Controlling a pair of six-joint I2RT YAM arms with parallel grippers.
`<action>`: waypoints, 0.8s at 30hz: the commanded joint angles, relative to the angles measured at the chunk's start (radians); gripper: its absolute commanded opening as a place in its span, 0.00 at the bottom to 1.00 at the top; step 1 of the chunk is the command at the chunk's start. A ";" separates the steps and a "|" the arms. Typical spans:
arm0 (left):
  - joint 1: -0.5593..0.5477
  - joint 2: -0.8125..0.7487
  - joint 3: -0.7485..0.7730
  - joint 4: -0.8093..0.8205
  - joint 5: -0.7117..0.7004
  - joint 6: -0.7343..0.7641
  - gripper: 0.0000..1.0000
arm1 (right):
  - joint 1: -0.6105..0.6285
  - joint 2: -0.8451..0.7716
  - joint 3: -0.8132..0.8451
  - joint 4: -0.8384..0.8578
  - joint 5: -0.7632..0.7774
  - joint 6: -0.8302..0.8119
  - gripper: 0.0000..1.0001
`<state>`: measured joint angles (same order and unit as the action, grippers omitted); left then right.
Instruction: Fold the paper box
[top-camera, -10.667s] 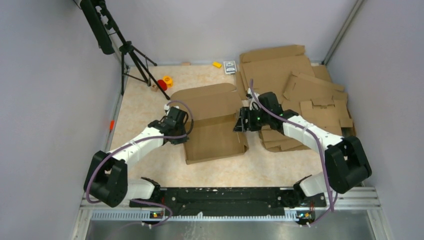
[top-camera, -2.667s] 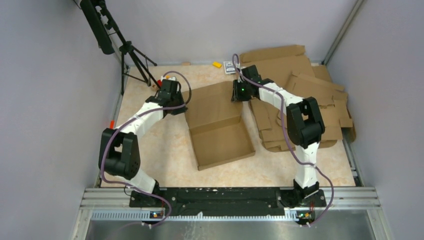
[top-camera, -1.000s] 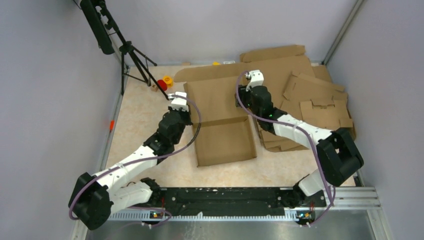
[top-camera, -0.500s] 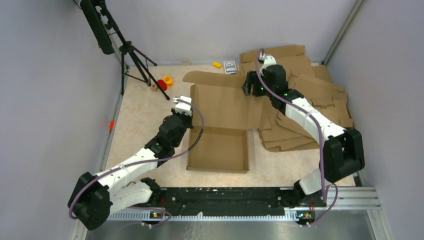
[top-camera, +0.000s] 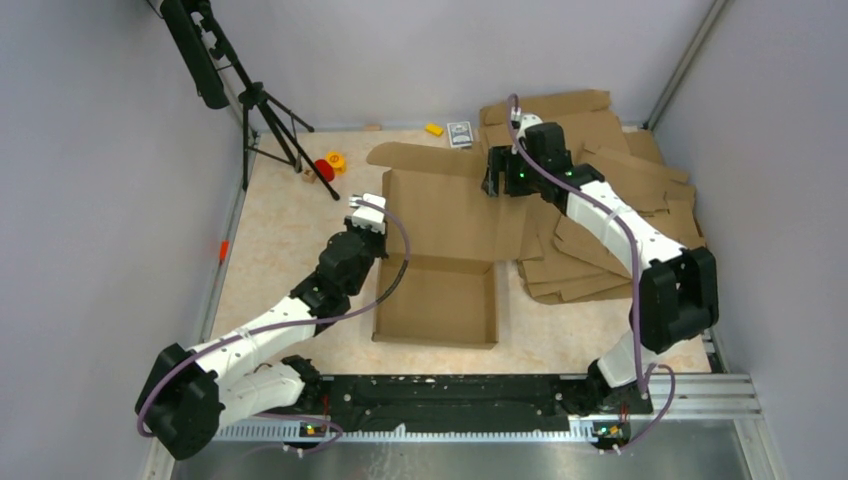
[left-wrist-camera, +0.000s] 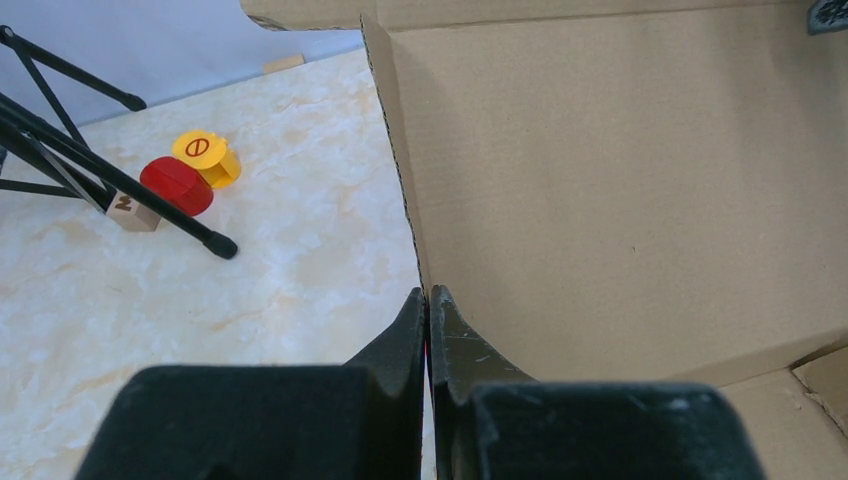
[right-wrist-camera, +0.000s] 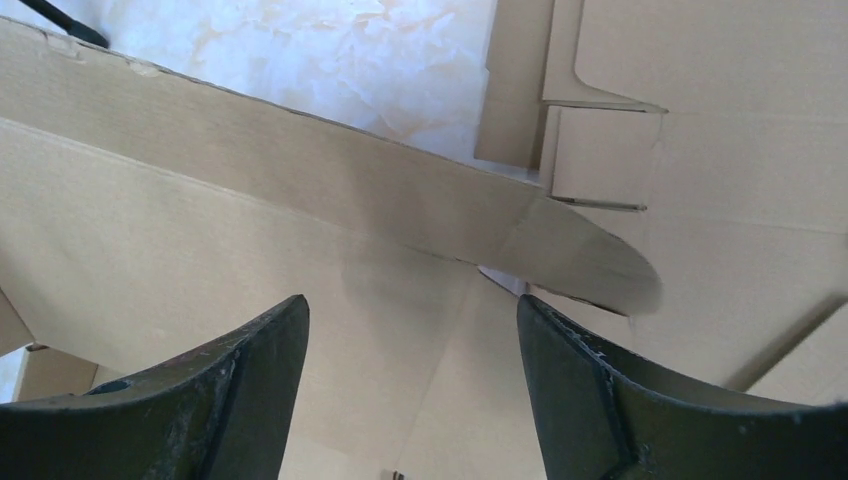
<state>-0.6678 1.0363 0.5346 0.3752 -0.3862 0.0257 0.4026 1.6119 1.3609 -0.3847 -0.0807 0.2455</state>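
The lid panel's side flap (top-camera: 512, 233) spreads wide below my right gripper's open fingers, so my right gripper should move over to the flap's loose edge (top-camera: 526, 225) and pinch it there.
The paper box (top-camera: 436, 300) lies mid-table, a brown cardboard tray with low walls. Its big lid panel (top-camera: 440, 215) stands raised behind the tray, and a flap (top-camera: 420, 157) runs along the panel's far edge. My left gripper (top-camera: 368, 212) is at the panel's left edge. In the left wrist view that edge (left-wrist-camera: 400, 170) runs down into the slit between the shut fingers (left-wrist-camera: 428, 295). My right gripper (top-camera: 495, 183) hovers at the panel's far right corner. Its fingers (right-wrist-camera: 412, 310) stand wide open above the cardboard (right-wrist-camera: 200, 240), with nothing between them.
A pile of loose cardboard blanks (top-camera: 620, 210) fills the right back of the table, under the right arm. A black tripod (top-camera: 265, 110) stands at the back left, with red (left-wrist-camera: 176, 185) and yellow (left-wrist-camera: 207, 158) pieces by its foot. A yellow block (top-camera: 433, 129) and a small card box (top-camera: 459, 133) lie at the back wall.
Over the last second the box slid nearer and its lid panel, already raised, came with it. The right gripper opened, let go and moved to the panel's far right corner. The left gripper stayed shut.
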 joint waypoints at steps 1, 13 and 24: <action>-0.009 -0.019 -0.006 0.058 -0.012 0.014 0.00 | -0.039 -0.114 -0.014 -0.021 -0.026 -0.033 0.77; -0.010 -0.036 -0.017 0.063 -0.012 0.006 0.00 | -0.159 -0.053 -0.048 -0.018 -0.168 0.015 0.79; -0.012 -0.025 -0.019 0.064 -0.009 0.004 0.00 | -0.160 -0.011 -0.053 0.022 -0.306 0.073 0.44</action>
<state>-0.6743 1.0245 0.5171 0.3882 -0.4023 0.0261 0.2417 1.6104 1.2957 -0.4034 -0.3069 0.2935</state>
